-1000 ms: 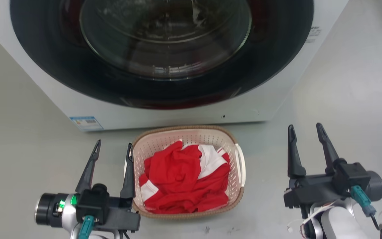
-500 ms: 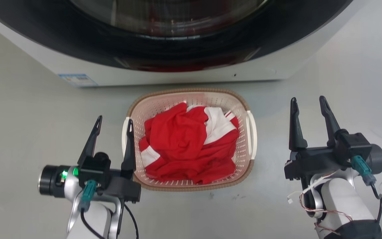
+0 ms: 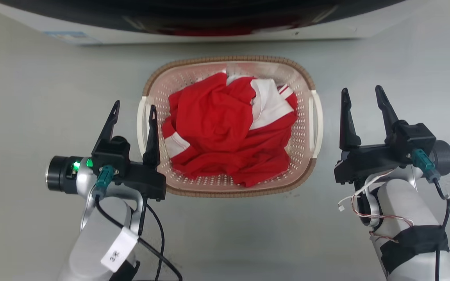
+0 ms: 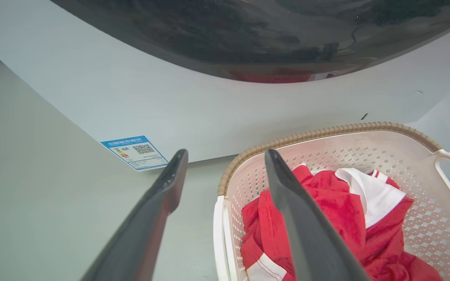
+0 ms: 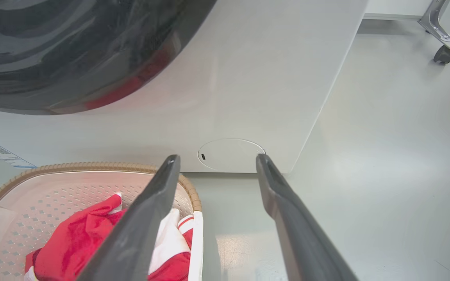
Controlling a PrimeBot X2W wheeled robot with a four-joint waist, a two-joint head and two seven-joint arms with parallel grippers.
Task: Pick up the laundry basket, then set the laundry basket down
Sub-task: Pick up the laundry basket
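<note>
The white handles (image 3: 319, 122) go straight into the brown rim, so I expect the laundry basket (image 3: 261, 69) to come up nearly level and keep its shape when I lift both handles.
The laundry basket (image 3: 229, 59) stands on the floor in front of the washer, cream-white with a brown rim, holding red and white clothes (image 3: 229, 132). My left gripper (image 3: 134, 105) is open, its fingers straddling the white left handle (image 3: 141, 121). In the left wrist view that handle (image 4: 219, 234) lies between the fingers (image 4: 170, 183), with the rim (image 4: 326, 132) beyond. My right gripper (image 3: 361, 89) is open, just right of the right handle (image 3: 318, 121), apart from it. The right wrist view shows the basket's rim (image 5: 92, 167) and that handle (image 5: 198, 246) low between the fingers (image 5: 166, 175).
The white washer (image 3: 326, 33) with its dark round door stands right behind the basket. A blue label (image 4: 134, 151) sits on its lower left corner. Grey floor (image 3: 33, 97) spreads to both sides. A frame's caster wheel (image 5: 442, 54) stands far to the right.
The head camera has tilted down, so the washer slides off the top and the basket looks larger. Both open grippers now stand closer to the basket's sides, the left over its handle.
</note>
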